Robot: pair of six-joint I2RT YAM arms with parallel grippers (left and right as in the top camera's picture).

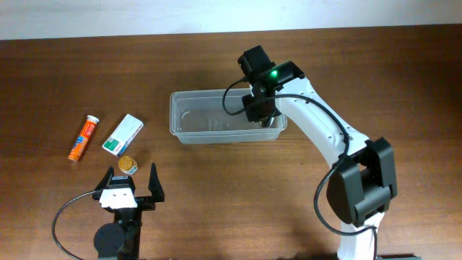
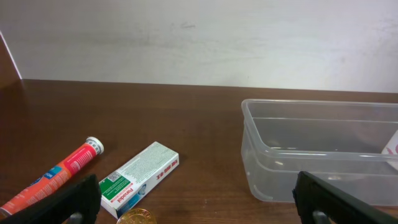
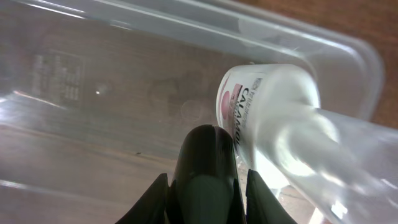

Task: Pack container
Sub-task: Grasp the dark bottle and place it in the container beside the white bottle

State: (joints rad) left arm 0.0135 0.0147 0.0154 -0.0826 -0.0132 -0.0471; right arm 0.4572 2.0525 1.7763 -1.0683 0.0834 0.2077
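Observation:
The dark bottle (image 3: 208, 152) is hanging upright next to the white calamine bottle, above the clear container's bottom (image 3: 194, 112). I should now lower the dark bottle with my right gripper until it stands there, then let go.
The clear plastic container (image 1: 209, 123) stands in the middle of the table; it also shows in the left wrist view (image 2: 292, 155) and fills the right wrist view (image 3: 93, 93). My right gripper (image 1: 261, 110) reaches into its right end, and its dark fingers (image 3: 208, 180) hold a dark bottle. A white calamine bottle (image 3: 267, 112) leans in the container just right of the fingers, not between them. My left gripper (image 1: 131, 185) is open and empty near the front left; it also shows in the left wrist view (image 2: 199, 208).
Left of the container lie an orange tube (image 1: 83, 137) (image 2: 59, 174), a white and green box (image 1: 123, 134) (image 2: 140, 177) and a small gold-capped jar (image 1: 127, 165) (image 2: 137, 218), which sits just ahead of my left gripper. A wall stands behind the table.

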